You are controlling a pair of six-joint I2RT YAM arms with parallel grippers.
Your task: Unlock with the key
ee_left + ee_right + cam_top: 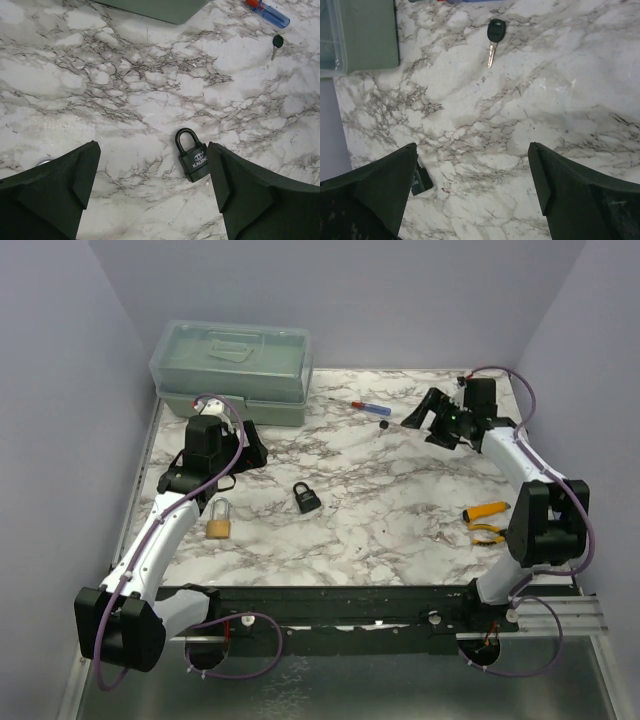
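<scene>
The key lies clear of the screwdriver with its blade (492, 54) toward my fingers, so my right gripper should keep moving toward the key's black head (384, 424) until the fingers are on both sides of it.
A black padlock (305, 498) lies flat mid-table; in the left wrist view it (192, 160) sits just inside my right finger. A black-headed key (385, 426) lies on the marble further back; it shows in the right wrist view (494, 37) and the left wrist view (276, 44). A brass padlock (219, 523) lies by my left arm. My left gripper (250, 447) is open and empty, above the table left of the black padlock. My right gripper (432, 423) is open and empty, right of the key. The black padlock's corner (421, 180) peeks by my right gripper's left finger.
A green plastic toolbox (235, 370) stands at the back left. A red-and-blue screwdriver (362, 406) lies behind the key. Yellow-handled pliers (484, 518) lie at the right, near my right arm. Lilac walls close in the table on three sides.
</scene>
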